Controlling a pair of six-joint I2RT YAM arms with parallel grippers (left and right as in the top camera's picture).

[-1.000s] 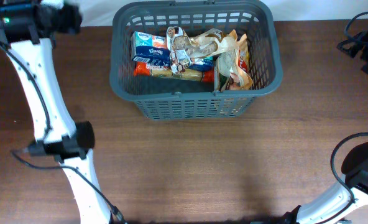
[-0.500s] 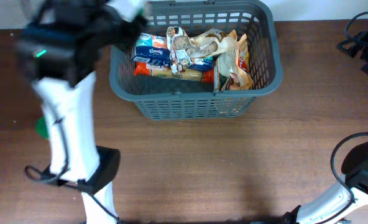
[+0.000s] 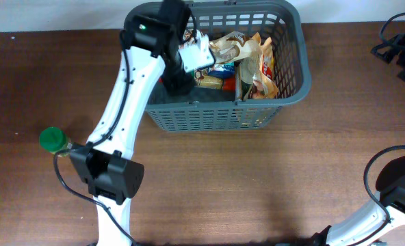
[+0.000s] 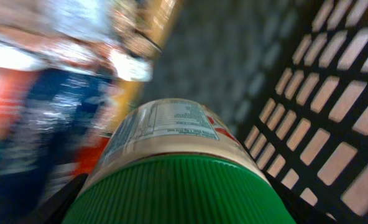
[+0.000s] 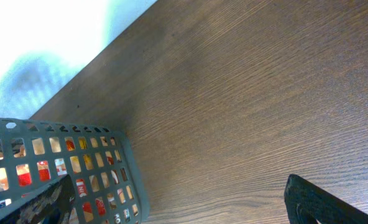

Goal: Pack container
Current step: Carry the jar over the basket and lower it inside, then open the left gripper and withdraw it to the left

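Clear basket bottom (image 4: 224, 59) shows between the packets and the basket's lattice side, so the robot's left gripper goes on lowering the green-lidded jar until it stands in that gap (image 3: 167, 98).
The dark grey basket (image 3: 295, 85) stands at the back middle of the table and holds several food packets (image 3: 254, 65). My left gripper (image 3: 180, 76) reaches down inside the basket's left half. In the left wrist view it (image 4: 178, 208) is shut on a green-lidded jar (image 4: 171, 134) with a pale label, close to the basket's lattice wall (image 4: 336, 112) and above blurred packets (image 4: 41, 106). My right gripper (image 5: 181, 199) is open and empty over bare table, with the basket's corner (image 5: 78, 149) at its left.
A second green-lidded jar (image 3: 52, 140) stands on the wooden table (image 3: 257, 178) at the left, beside the left arm's lower link. My right arm's gripper and cable (image 3: 397, 51) hang over the back right corner.
My left arm has swung from the table's far left corner across into the basket. The green-lidded jar on the table at the left has come into view.
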